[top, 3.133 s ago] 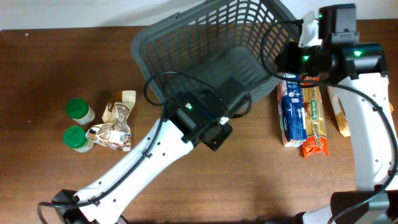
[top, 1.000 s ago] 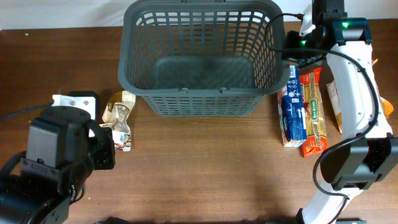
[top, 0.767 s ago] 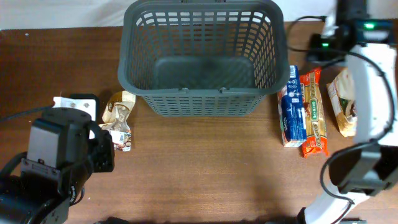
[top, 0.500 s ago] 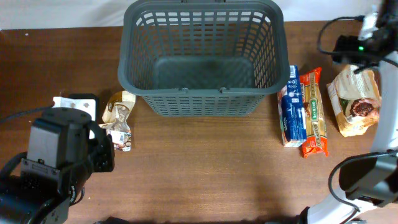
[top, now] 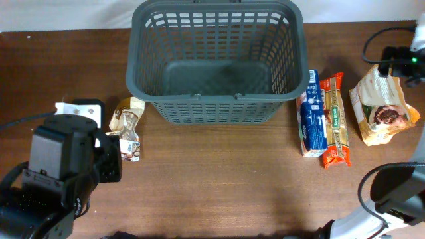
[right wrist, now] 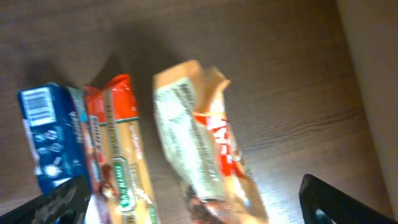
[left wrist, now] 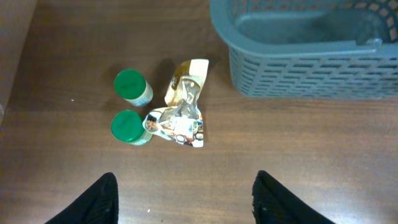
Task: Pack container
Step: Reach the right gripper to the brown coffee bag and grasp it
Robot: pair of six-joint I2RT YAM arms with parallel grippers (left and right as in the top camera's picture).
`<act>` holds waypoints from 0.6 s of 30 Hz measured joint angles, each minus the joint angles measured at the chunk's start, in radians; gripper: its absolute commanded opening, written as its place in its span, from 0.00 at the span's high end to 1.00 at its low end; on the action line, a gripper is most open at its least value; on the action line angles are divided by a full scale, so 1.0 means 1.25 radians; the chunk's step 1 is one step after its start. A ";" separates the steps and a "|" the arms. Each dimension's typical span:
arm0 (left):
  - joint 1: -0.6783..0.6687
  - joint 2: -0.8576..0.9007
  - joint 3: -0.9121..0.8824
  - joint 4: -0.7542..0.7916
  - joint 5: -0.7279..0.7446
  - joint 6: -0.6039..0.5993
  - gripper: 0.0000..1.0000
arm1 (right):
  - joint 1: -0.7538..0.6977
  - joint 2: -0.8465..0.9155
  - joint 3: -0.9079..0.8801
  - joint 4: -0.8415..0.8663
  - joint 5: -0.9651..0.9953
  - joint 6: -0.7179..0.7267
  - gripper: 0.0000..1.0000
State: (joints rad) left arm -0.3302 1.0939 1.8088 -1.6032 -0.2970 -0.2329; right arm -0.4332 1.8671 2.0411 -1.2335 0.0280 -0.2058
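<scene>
The tan and orange bag rests clear of the pasta pack, so I go on lowering my right gripper until its fingers straddle the bag before I close them.
The container, a large dark grey slotted basket, stands upright and empty at the back middle of the table; its near corner shows in the left wrist view. My left gripper hangs open over bare table, short of two green-lidded jars and a crumpled snack pouch. My right gripper is wide open above a tan and orange bag, holding nothing. A blue pack and an orange-red pasta pack lie to the bag's left.
In the overhead view the left arm's body covers the jars; the pouch lies beside it. The blue pack, pasta pack and tan bag lie right of the basket. The right arm is at the table's right edge.
The basket, tilted three seconds ago, now stands flat. Over the last second the right arm swung from the basket's right rim out to the far right, over the tan bag. The left arm stayed put.
</scene>
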 measured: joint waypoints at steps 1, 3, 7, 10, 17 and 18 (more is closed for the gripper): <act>0.000 0.002 0.000 0.005 -0.001 0.000 0.44 | -0.014 0.000 0.000 0.000 -0.009 -0.012 0.01; 0.000 0.009 0.000 0.016 -0.005 0.000 0.40 | -0.038 0.002 0.000 -0.002 -0.032 -0.031 0.01; 0.000 0.031 0.000 0.049 -0.006 0.000 0.35 | -0.063 0.026 0.000 -0.031 -0.061 -0.055 0.01; 0.000 0.064 0.000 0.066 -0.006 0.000 0.35 | -0.064 0.074 0.000 -0.038 -0.074 -0.072 0.01; 0.000 0.157 0.000 0.071 -0.006 0.000 0.30 | -0.063 0.192 0.000 -0.070 -0.084 -0.073 0.01; 0.000 0.174 0.000 0.071 -0.006 0.001 0.30 | -0.063 0.215 0.000 -0.082 -0.085 -0.071 0.01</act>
State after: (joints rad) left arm -0.3302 1.3109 1.8088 -1.5143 -0.3046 -0.2321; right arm -0.5125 2.1353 2.0411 -1.3357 -0.0776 -0.2943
